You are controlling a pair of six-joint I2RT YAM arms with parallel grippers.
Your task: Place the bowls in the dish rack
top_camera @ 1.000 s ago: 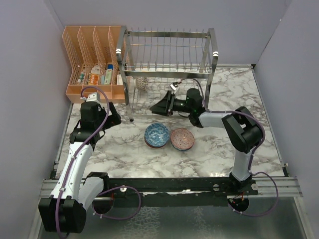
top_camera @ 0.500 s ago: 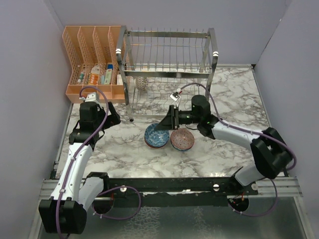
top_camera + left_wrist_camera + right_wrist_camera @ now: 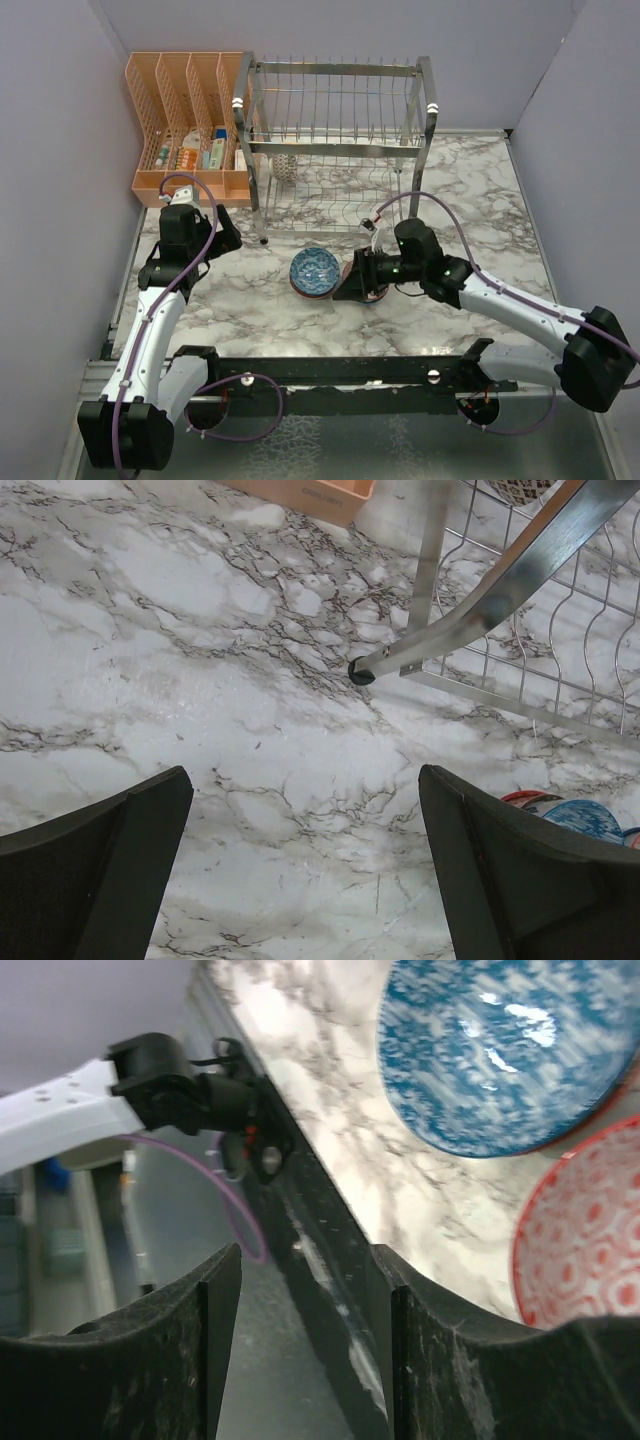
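Observation:
Open marble beside the red-patterned bowl's rim gives a finger room. My right gripper should keep going toward that rim until its fingers are either side of it.
A blue-patterned bowl sits on the marble table, touching a red-patterned bowl on its right. My right gripper hovers over the red bowl and hides most of it. It is open and empty. In the right wrist view the blue bowl and the red bowl lie beyond the right finger. A third bowl stands on edge in the lower tier of the chrome dish rack. My left gripper is open and empty over bare table left of the rack.
An orange mesh organiser holding small items stands left of the rack. The rack's front-left foot rests on the table ahead of my left gripper. Grey walls close in both sides. The arms' black base rail runs along the near edge.
My right arm has pulled back from the rack's lower tier toward the near side and now hovers over the red bowl. The left arm and the bowls have not moved.

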